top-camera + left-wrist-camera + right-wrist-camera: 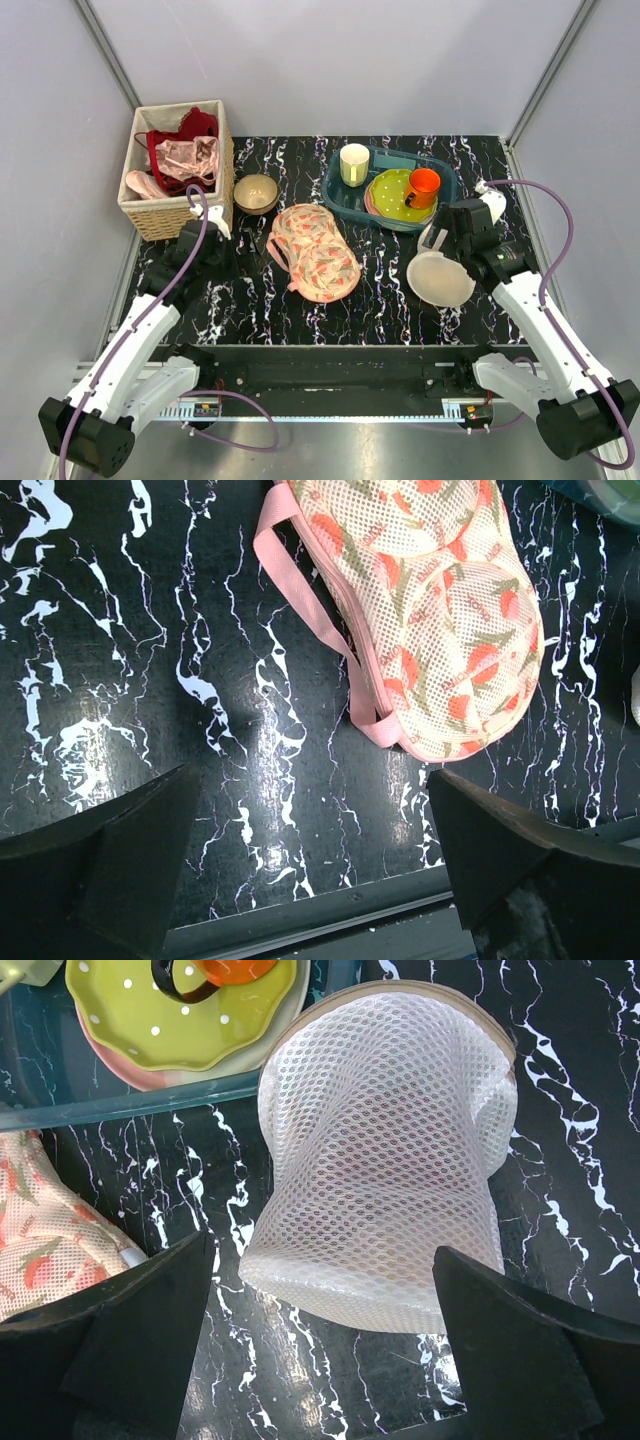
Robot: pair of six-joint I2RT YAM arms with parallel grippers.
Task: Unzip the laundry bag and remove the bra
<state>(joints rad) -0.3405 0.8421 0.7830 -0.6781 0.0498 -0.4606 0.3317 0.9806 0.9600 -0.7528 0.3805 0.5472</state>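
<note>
The laundry bag's zip edge (pixel 395 989) faces the teal tray, so my right gripper should turn the bag (pixel 440 281) and my left gripper should steady it before unzipping.
The laundry bag (pixel 440 278) is a round white mesh pouch on the black marbled table at the right. In the right wrist view the laundry bag (pixel 380 1160) lies just ahead of and between my open fingers (pixel 150 1310), with a faint pink tint showing through the mesh. I cannot make out its zip or the bra. My right gripper (pixel 447 243) (pixel 322 1245) is open and empty, just above the bag's far edge. My left gripper (pixel 215 250) (pixel 311 771) is open and empty over bare table, left of a peach floral-print cloth (pixel 315 252) (pixel 440 610).
A wicker basket (pixel 175 215) of pink and red garments stands at the back left, with a small bowl (pixel 256 193) beside it. A teal tray (pixel 340 195) at the back holds a cream cup (pixel 354 164), a green spotted plate (pixel 392 195) and an orange mug (pixel 423 187).
</note>
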